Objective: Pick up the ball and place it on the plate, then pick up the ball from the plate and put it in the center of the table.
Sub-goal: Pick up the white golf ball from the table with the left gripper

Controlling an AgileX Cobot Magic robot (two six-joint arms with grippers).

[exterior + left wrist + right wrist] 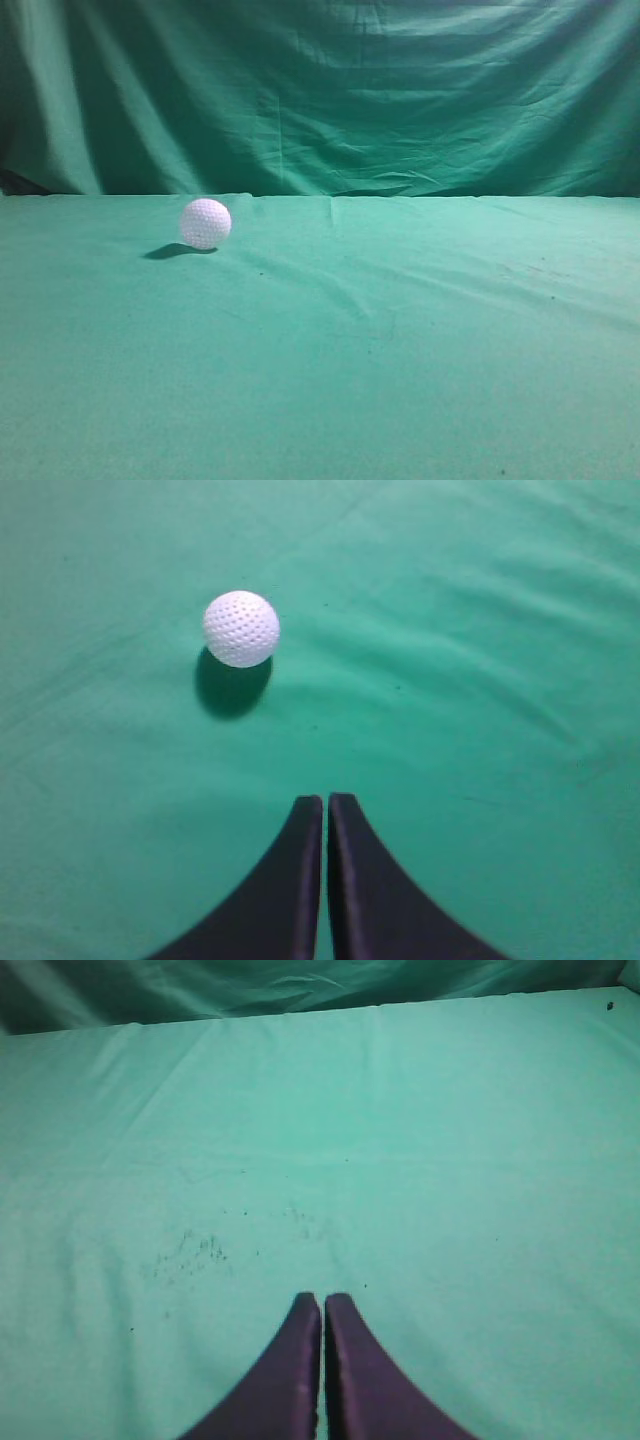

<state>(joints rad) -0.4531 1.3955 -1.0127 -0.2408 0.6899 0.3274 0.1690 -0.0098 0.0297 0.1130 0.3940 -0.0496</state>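
Note:
I expect the ball point(205, 224) to roll a long way across when I put it on the plate, because it is round all over and the cloth point(300, 270) around it lies open.
The ball point(206, 223), a small white dimpled sphere, rests on the green cloth table point(380, 340) at the left in the exterior view. It also shows in the left wrist view point(241, 628), ahead and a little left of my left gripper point(326, 798), which is shut and empty and apart from it. My right gripper point(323, 1298) is shut and empty over bare cloth. No plate is in view. Neither gripper shows in the exterior view.
A folded green curtain point(330, 90) hangs behind the table's far edge. The right wrist view shows dark specks on the cloth point(190, 1252) and the table's far edge point(300, 1015).

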